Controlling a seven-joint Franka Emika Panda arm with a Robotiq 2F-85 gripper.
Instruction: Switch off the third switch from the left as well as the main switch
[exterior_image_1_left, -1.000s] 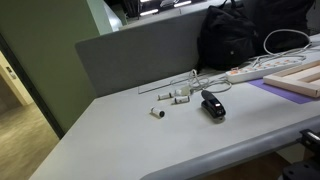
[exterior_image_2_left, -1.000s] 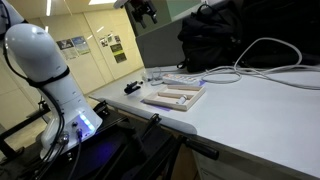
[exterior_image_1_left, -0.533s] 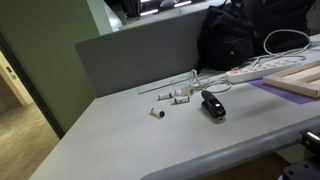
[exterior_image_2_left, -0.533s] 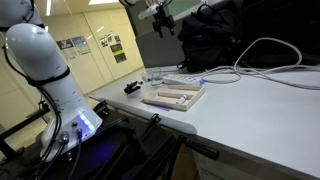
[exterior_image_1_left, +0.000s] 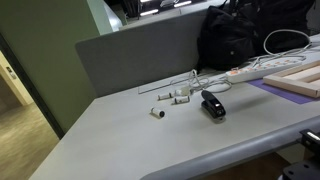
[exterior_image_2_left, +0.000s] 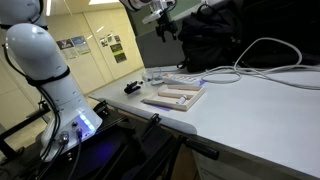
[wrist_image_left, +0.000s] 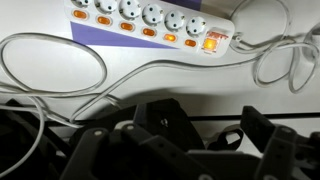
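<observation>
I expect the main switch (wrist_image_left: 211, 42) to fade to plain orange when I push it, because it has a bright yellowish glow inside its orange.
A white power strip (wrist_image_left: 150, 15) lies along the top of the wrist view, on a purple sheet. Several small switches on it glow orange, and a larger orange main switch (wrist_image_left: 210, 42) sits at its right end. The strip also shows in both exterior views (exterior_image_1_left: 262, 68) (exterior_image_2_left: 185, 78). My gripper (wrist_image_left: 212, 135) is open and empty, with its dark fingers at the bottom of the wrist view. In an exterior view the gripper (exterior_image_2_left: 165, 22) hangs high above the strip, well clear of it.
White cables (wrist_image_left: 60, 75) loop across the table beside the strip. A black bag (exterior_image_2_left: 215, 35) stands behind it. A wooden tray (exterior_image_2_left: 172, 97), a black clip (exterior_image_1_left: 212, 105) and small white parts (exterior_image_1_left: 172, 97) lie on the table. A grey divider (exterior_image_1_left: 140, 55) runs along the back.
My gripper has moved right and slightly down in the exterior view, from the top edge towards the space above the power strip. Nothing on the table has moved.
</observation>
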